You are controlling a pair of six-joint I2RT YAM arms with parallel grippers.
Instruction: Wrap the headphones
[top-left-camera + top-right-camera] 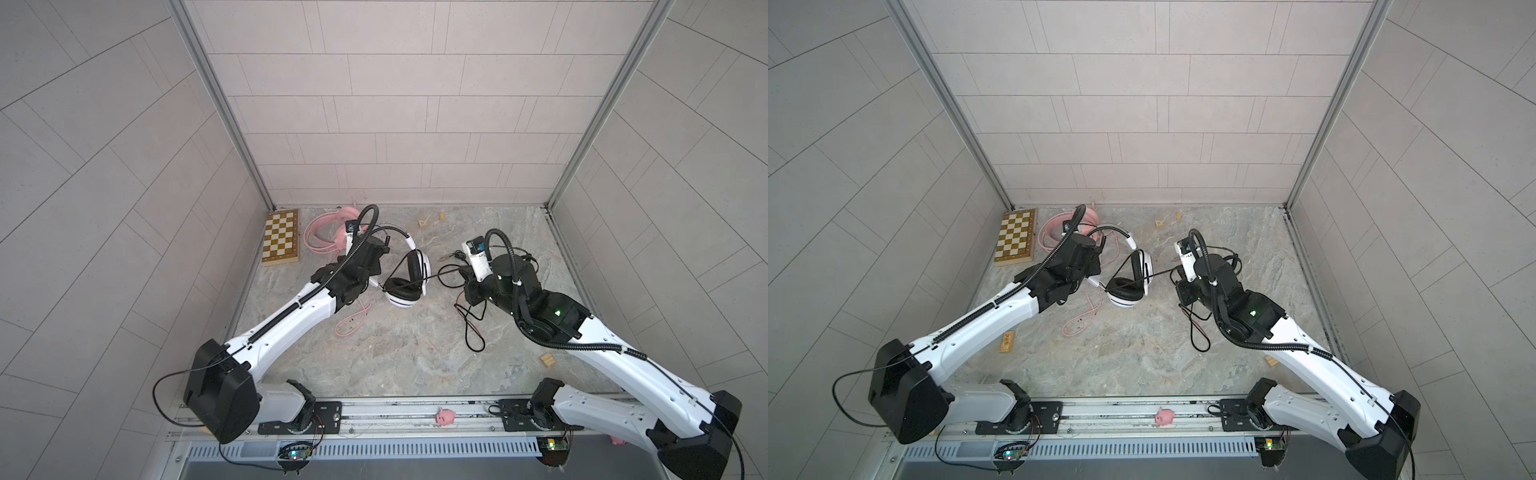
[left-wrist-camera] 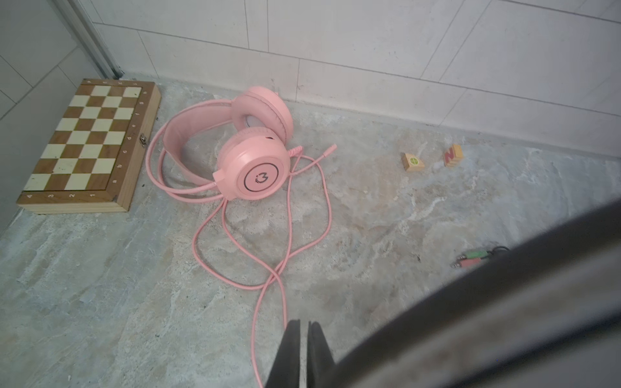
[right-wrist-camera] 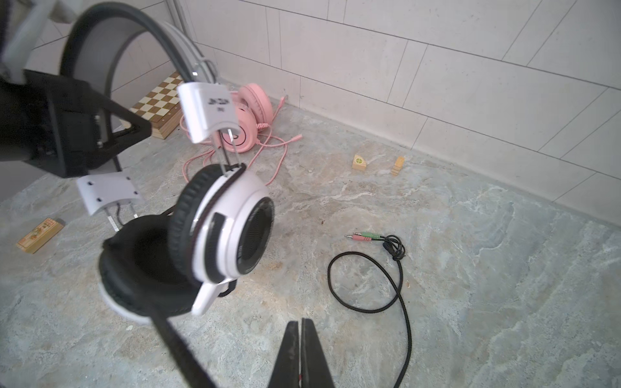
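Observation:
The black cable is pulled tight from the ear cup to the robot's right gripper, so next the left gripper moves the white headphones closer and lifts them.
The white headphones with black ear pads hang off the table. Their headband is looped round my left gripper, whose jaws are shut with nothing between the tips. The black cable runs taut from an ear cup to my right gripper. It is held between the shut jaws, and its loose part lies coiled on the table, ending in green and pink plugs. The pink headphones lie by the back wall with their pink cable spread out.
A wooden chessboard box sits in the back left corner. Two small wooden blocks lie near the back wall, another block lies front right and one front left. A pink pig toy rests on the front rail.

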